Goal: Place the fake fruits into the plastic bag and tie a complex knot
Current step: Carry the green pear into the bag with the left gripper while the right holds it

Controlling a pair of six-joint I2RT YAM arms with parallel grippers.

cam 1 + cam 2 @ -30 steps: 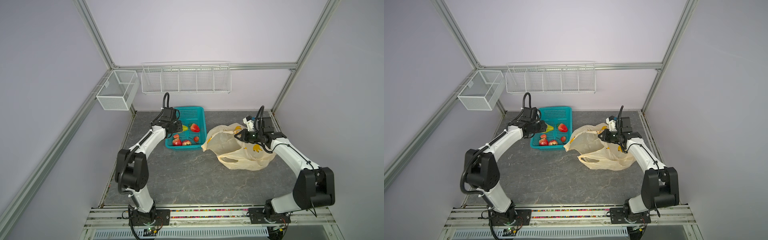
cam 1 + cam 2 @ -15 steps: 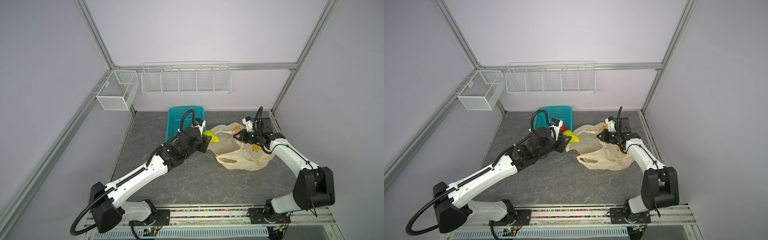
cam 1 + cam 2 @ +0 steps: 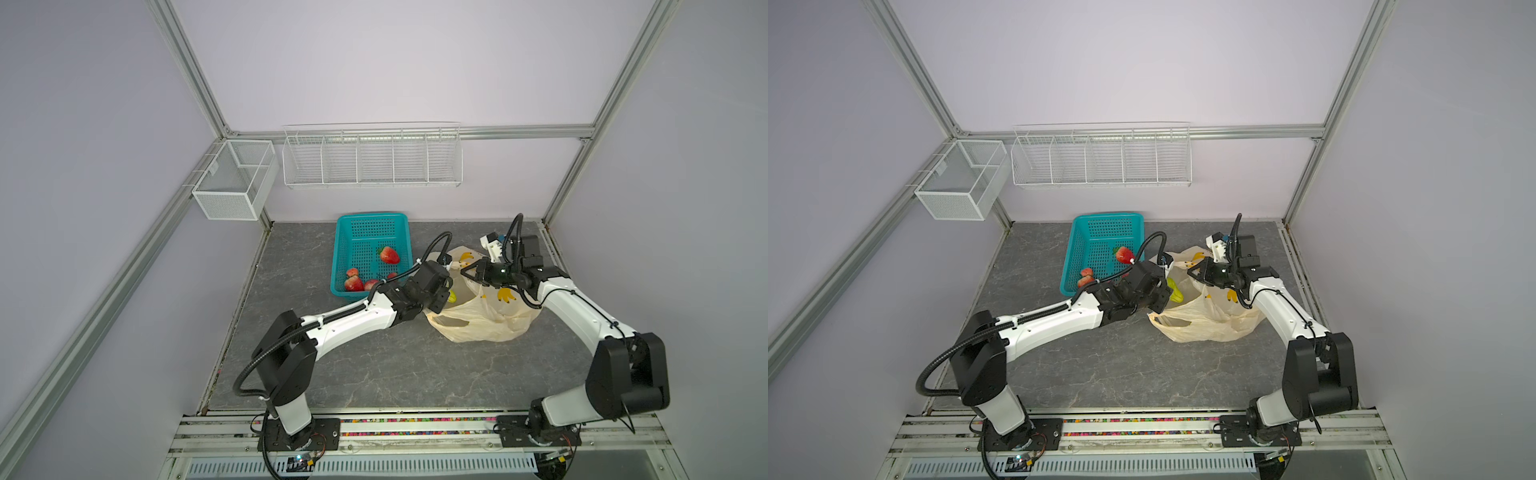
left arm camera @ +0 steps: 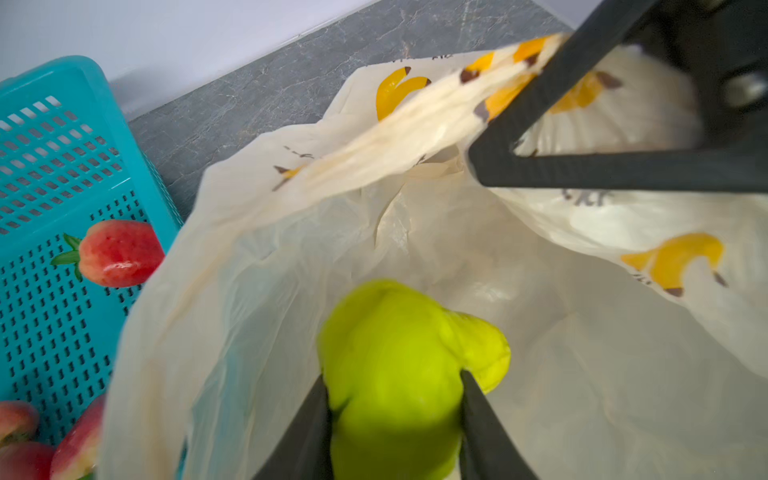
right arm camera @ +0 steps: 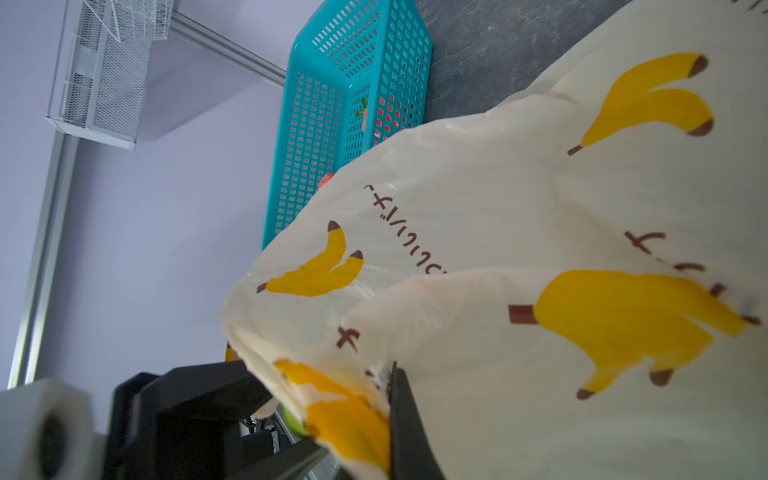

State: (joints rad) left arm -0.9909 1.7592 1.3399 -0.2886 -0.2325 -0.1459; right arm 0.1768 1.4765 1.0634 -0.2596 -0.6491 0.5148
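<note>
The yellow-green fruit [image 3: 1176, 293] is inside the bag's opening, which my right gripper is holding open. My left gripper should go on deeper and let go of the fruit well within the bag [image 3: 1191, 296].
The plastic bag [image 3: 486, 324] [image 3: 1208, 328] lies right of centre, pale yellow with banana prints. My right gripper [image 3: 467, 272] [image 3: 1194, 272] [image 5: 388, 395] is shut on its bunched rim and holds the mouth up. My left gripper [image 3: 446, 297] [image 3: 1167, 297] [image 4: 392, 376] reaches into that mouth, shut on the yellow-green pear-shaped fruit [image 4: 395, 345] [image 3: 1176, 293]. A large red strawberry [image 3: 389, 254] [image 4: 120, 257] and smaller red fruits [image 3: 357, 282] lie in the teal basket [image 3: 365, 220] [image 3: 1106, 218]. No knot is in view.
The basket stands just left of the bag, against my left forearm [image 3: 353, 322]. A white wire rack [image 3: 372, 156] hangs on the back wall and a mesh box [image 3: 232, 183] on the left wall. Frame posts edge the grey tabletop [image 3: 374, 365].
My left gripper has carried the pear-shaped fruit from the basket to the right and into the bag's mouth. The right gripper has kept its hold on the bag's rim.
</note>
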